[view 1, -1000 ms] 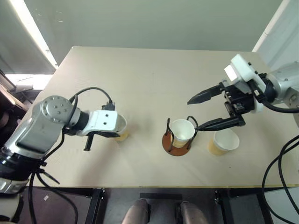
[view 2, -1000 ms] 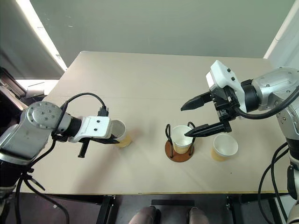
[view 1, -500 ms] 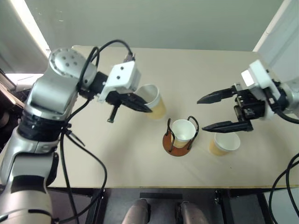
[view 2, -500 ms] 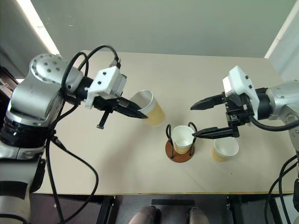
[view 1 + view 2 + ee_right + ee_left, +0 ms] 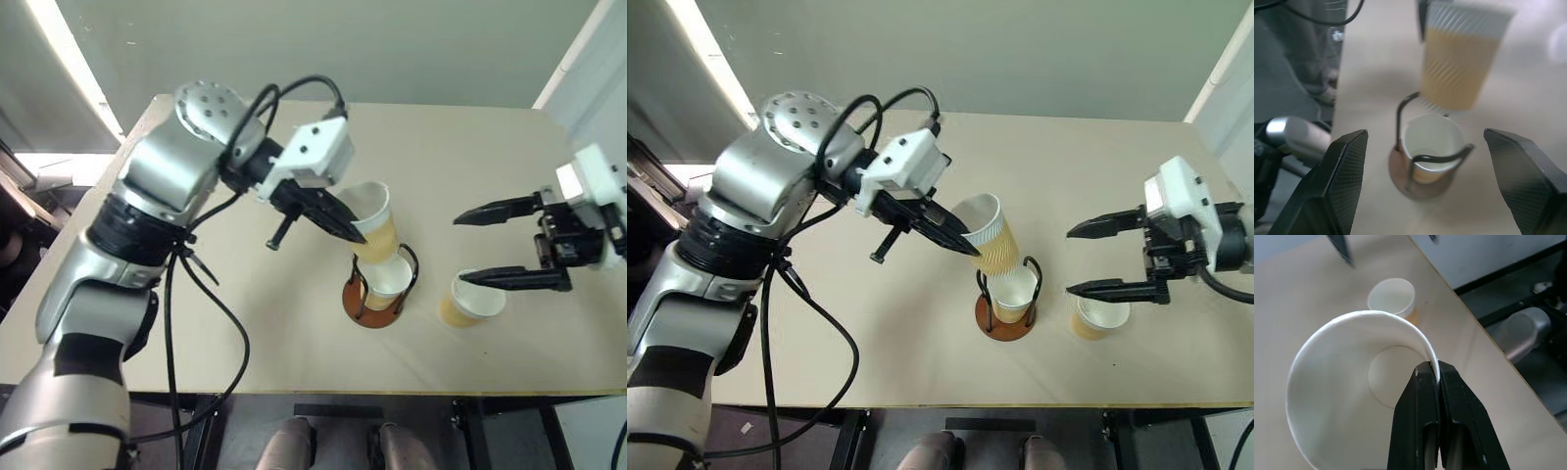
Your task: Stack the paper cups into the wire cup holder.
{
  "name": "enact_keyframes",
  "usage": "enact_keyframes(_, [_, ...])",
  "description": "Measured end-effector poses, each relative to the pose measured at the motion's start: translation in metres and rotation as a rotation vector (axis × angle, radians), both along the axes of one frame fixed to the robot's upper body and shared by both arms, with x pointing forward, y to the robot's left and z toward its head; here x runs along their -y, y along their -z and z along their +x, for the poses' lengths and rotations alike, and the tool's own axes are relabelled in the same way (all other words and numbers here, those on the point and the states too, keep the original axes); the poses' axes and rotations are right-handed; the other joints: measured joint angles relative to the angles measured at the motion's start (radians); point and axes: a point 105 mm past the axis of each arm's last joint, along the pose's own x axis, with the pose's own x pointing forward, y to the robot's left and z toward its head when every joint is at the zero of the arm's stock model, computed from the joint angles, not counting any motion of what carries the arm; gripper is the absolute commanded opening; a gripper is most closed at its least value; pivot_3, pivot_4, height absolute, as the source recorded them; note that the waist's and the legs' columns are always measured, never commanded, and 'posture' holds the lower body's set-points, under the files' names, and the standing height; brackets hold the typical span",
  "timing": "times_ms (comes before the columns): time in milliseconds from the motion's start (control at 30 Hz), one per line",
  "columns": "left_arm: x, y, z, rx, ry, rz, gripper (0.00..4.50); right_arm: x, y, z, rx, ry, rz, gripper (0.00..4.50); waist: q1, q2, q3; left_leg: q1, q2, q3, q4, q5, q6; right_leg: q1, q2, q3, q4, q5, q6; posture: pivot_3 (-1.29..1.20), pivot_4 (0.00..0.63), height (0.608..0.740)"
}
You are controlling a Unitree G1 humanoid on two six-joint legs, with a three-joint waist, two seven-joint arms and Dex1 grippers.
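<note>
I expect the cup (image 5: 471, 299) beside the holder to nest nearly to its rim when I lower it in, because the paper cups get narrower toward their bottoms (image 5: 377, 245).
My left gripper (image 5: 355, 233) is shut on the rim of a yellow-tan paper cup (image 5: 378, 223). It holds the cup tilted in the air, its bottom just over the wire cup holder (image 5: 370, 305). The left wrist view shows the black fingers (image 5: 1426, 396) pinching the white rim. A second paper cup (image 5: 389, 277) stands inside the holder's black loops. A third paper cup (image 5: 471, 299) stands on the table to the right of the holder. My right gripper (image 5: 462, 251) hangs open beside that third cup, with nothing between its fingers.
The beige table (image 5: 294, 343) stretches wide behind and to the left of the holder. Its front edge runs close below the holder and the third cup. A wall stands behind the table's far edge.
My left gripper has lifted its cup off the table at the left and carried it up and right, over the holder. My right gripper has drawn back to the right, still open.
</note>
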Motion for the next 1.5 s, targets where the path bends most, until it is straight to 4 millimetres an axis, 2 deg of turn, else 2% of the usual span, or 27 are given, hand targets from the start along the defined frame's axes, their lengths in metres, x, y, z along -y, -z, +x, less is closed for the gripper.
enact_keyframes(200, [0.007,0.014,0.002,0.020,0.057,0.044,0.01,0.009,-0.012,-0.003,0.041,0.054,0.032,3.93,0.003,0.000,0.000,0.000,0.000,0.000,0.000,0.000,0.000,0.000,0.000,0.000,0.000,0.000,0.000,0.00,0.150,0.740])
enact_keyframes(733, [0.031,0.043,0.015,0.130,0.142,0.111,0.01,0.004,-0.006,-0.009,0.033,0.081,0.047,3.93,0.007,0.000,0.000,-0.001,0.000,0.000,0.002,0.000,0.001,0.000,0.000,0.000,0.000,0.001,0.001,0.00,0.150,0.740])
enact_keyframes(833, [0.038,0.047,0.015,0.141,0.157,0.117,0.64,0.005,-0.006,-0.009,0.034,0.087,0.043,3.93,0.010,0.000,0.000,-0.002,0.000,0.000,0.002,0.000,0.002,0.000,0.000,0.000,0.000,0.001,0.002,0.00,0.150,0.740])
enact_keyframes(967, [0.049,0.047,0.012,0.136,0.182,0.096,2.03,0.005,-0.005,-0.009,0.033,0.095,0.032,3.93,0.012,0.000,0.000,-0.002,0.000,0.001,0.003,0.000,0.002,0.000,0.000,0.000,0.000,0.001,0.002,0.00,0.150,0.740])
enact_keyframes(1133, [0.048,0.032,0.013,0.099,0.139,0.023,3.84,0.010,0.000,-0.008,0.012,0.126,0.007,3.93,0.013,0.000,0.000,-0.002,0.000,0.001,0.003,0.000,0.002,0.000,0.000,0.000,0.000,0.001,0.002,0.00,0.150,0.740])
enact_keyframes(1200, [0.043,0.018,0.012,0.041,0.106,-0.044,4.46,0.012,0.008,-0.007,-0.016,0.147,-0.006,3.93,0.013,0.000,0.000,-0.002,0.000,0.001,0.003,0.000,0.002,0.000,0.000,0.000,0.000,0.001,0.002,0.00,0.150,0.740])
enact_keyframes(1367, [0.014,-0.015,0.011,-0.046,0.007,-0.176,4.46,0.014,0.034,-0.010,-0.101,0.222,-0.095,3.93,0.012,0.001,0.000,-0.002,0.000,0.002,0.002,0.000,0.002,0.000,0.000,0.000,0.000,0.001,0.002,0.00,0.150,0.740])
enact_keyframes(1500, [-0.011,-0.015,0.010,-0.077,-0.065,-0.208,4.46,0.019,0.062,-0.012,-0.133,0.287,-0.268,3.93,0.011,0.001,0.000,-0.001,0.000,0.002,0.003,0.000,0.002,0.000,0.000,0.001,0.000,0.001,0.003,0.00,0.150,0.740])
